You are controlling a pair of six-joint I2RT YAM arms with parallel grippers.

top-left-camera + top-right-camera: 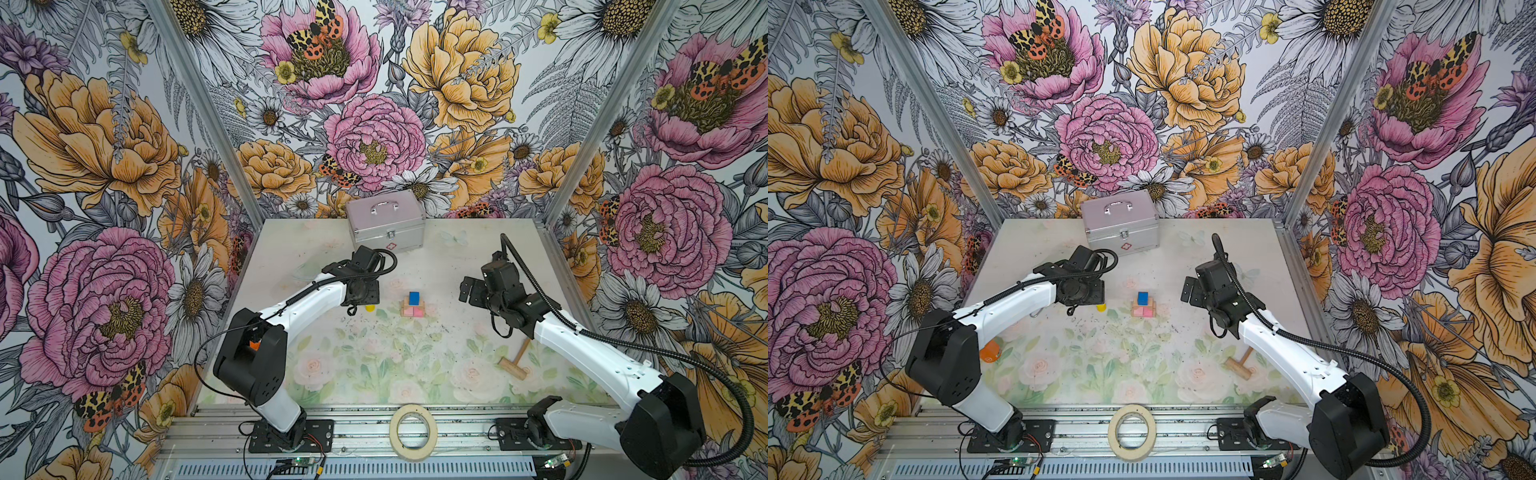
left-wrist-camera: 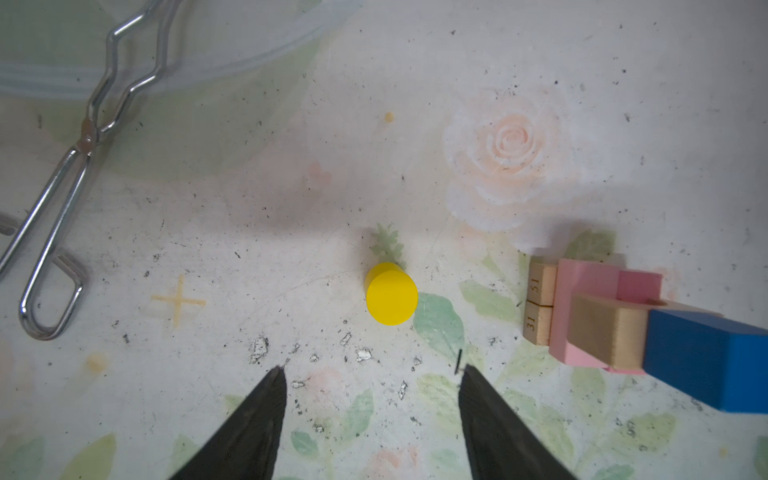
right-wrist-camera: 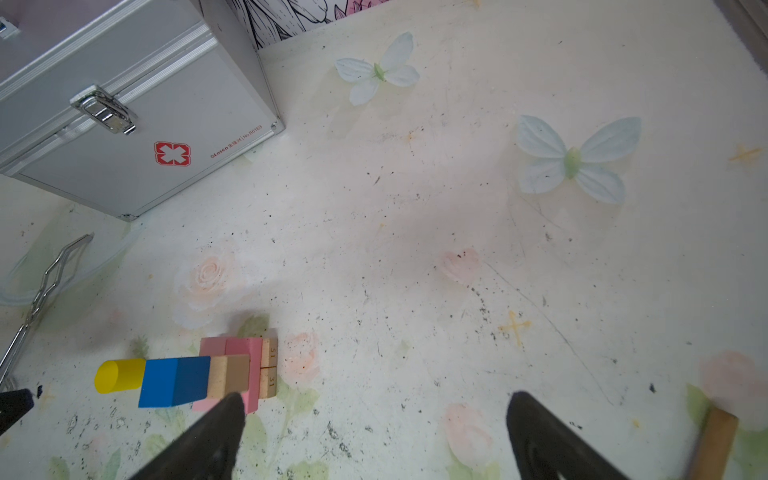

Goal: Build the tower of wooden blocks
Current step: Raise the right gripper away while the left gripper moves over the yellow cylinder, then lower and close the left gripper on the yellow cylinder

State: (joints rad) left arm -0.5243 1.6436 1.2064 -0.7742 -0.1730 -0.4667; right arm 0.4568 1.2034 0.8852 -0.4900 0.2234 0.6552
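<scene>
My left gripper should continue to lower, as the yellow cylinder (image 2: 391, 294) stands upright, clear of the tower and centred ahead of the gripper's open fingers, until the fingers straddle its sides (image 2: 391, 297).
The wood block tower (image 1: 412, 306) stands mid-table in both top views. Two tan bricks (image 2: 540, 307) lie at its base, then pink bricks (image 2: 582, 299) and another tan brick (image 2: 606, 336), with the blue block (image 1: 414, 298) on top. A yellow cylinder (image 1: 369, 308) stands upright on the table just left of the tower, apart from it. My left gripper (image 2: 372, 370) hangs open over the table just short of the cylinder (image 2: 390, 293), nothing between its fingers. My right gripper (image 3: 376, 399) is wide open and empty to the right of the tower (image 3: 237, 374).
A silver case (image 1: 386, 222) stands at the back. Metal tongs (image 2: 62, 208) and a clear round lid (image 2: 166, 62) lie beyond the left gripper. A wooden mallet (image 1: 515, 361) lies front right. A tape roll (image 1: 412, 432) sits on the front rail.
</scene>
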